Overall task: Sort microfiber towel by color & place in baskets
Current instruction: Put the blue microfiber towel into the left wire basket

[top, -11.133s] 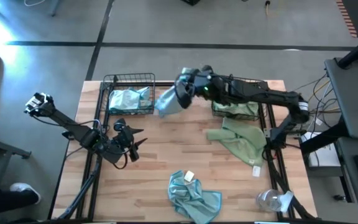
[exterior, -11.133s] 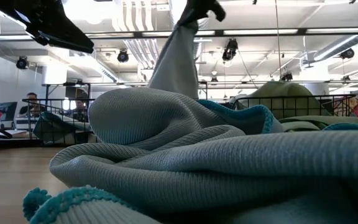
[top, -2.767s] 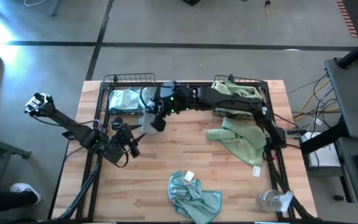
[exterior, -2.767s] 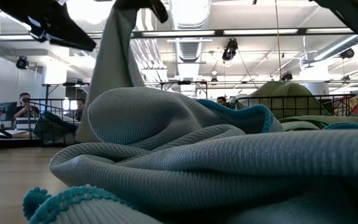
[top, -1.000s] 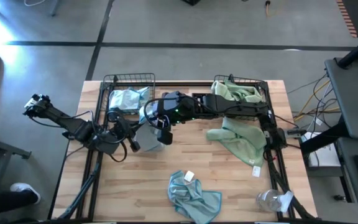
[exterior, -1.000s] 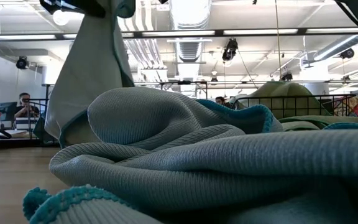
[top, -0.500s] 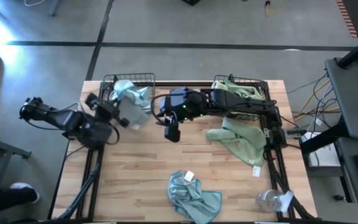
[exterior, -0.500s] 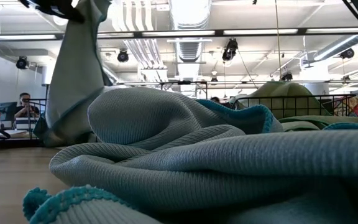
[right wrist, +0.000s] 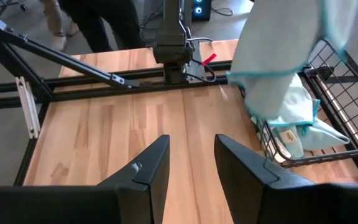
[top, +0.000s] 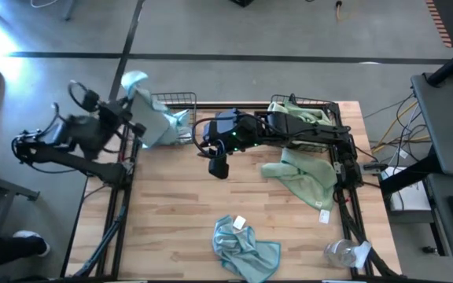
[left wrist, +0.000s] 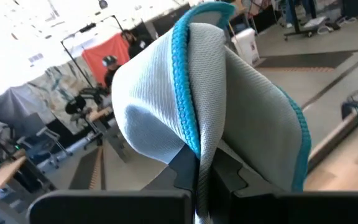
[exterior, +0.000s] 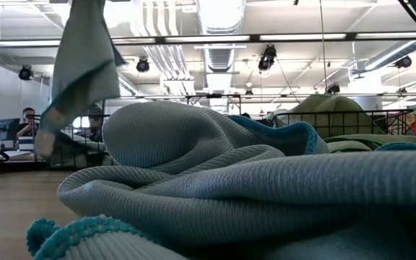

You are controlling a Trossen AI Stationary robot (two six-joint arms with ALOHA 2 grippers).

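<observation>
The light blue towel hangs partly beyond the basket's rim, so my left gripper should swing in over the basket's middle and let the towel down before it opens.
My left gripper is shut on a light blue microfiber towel and holds it up by the left end of the left basket. That basket holds another blue towel. My right gripper hangs open over the table's middle with nothing between its fingers. Pale green towels fill the right basket, and one green towel lies flat on the table beside it. A crumpled blue towel lies near the front edge and fills the low view. My left gripper pinches a bunched fold of the blue towel between its shut fingers, which point about level. Several layers with the teal hem billow up over the fingers. The rest hangs below, its lower corner clear of the table.
A clear plastic wrapper lies at the table's near right corner. Black frame rails run along the table's left side. Bare wood lies between the baskets and the front towel. People sit in the room beyond the table.
My left gripper has risen and swung from the table's middle toward the far left corner, turning as it went. The blue towel has gone with it, lifted clear and swinging beside the left basket. The towel is away from my right gripper, which stays over the middle.
</observation>
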